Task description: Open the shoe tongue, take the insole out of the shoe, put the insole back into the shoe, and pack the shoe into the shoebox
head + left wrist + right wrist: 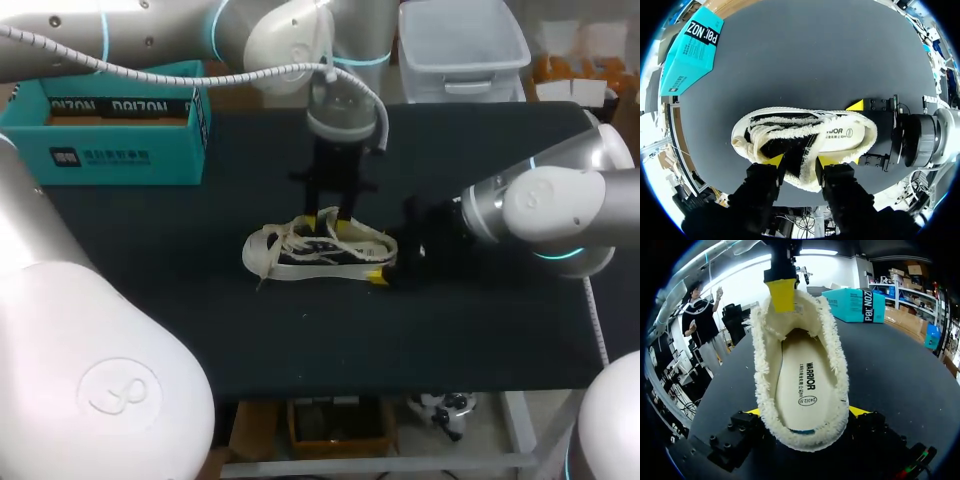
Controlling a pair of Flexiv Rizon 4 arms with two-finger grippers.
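The insole is lying smooth and flat with a clear edge against the lining, so I expect it to come out in one piece and stay upright when I pull.
A cream and black shoe lies on its sole in the middle of the black table, toe to the left. Its white insole sits inside. My left gripper comes down from above and is closing, with the tongue between its yellow fingertips. One of those fingers shows against the tongue in the right wrist view. My right gripper is shut on the heel, one tip at each side. The teal shoebox stands open at the back left, well apart from the shoe.
The black tabletop stretches bare in front of the shoe to the front edge. My right arm lies low over the table's right side. My left arm hangs over the back middle.
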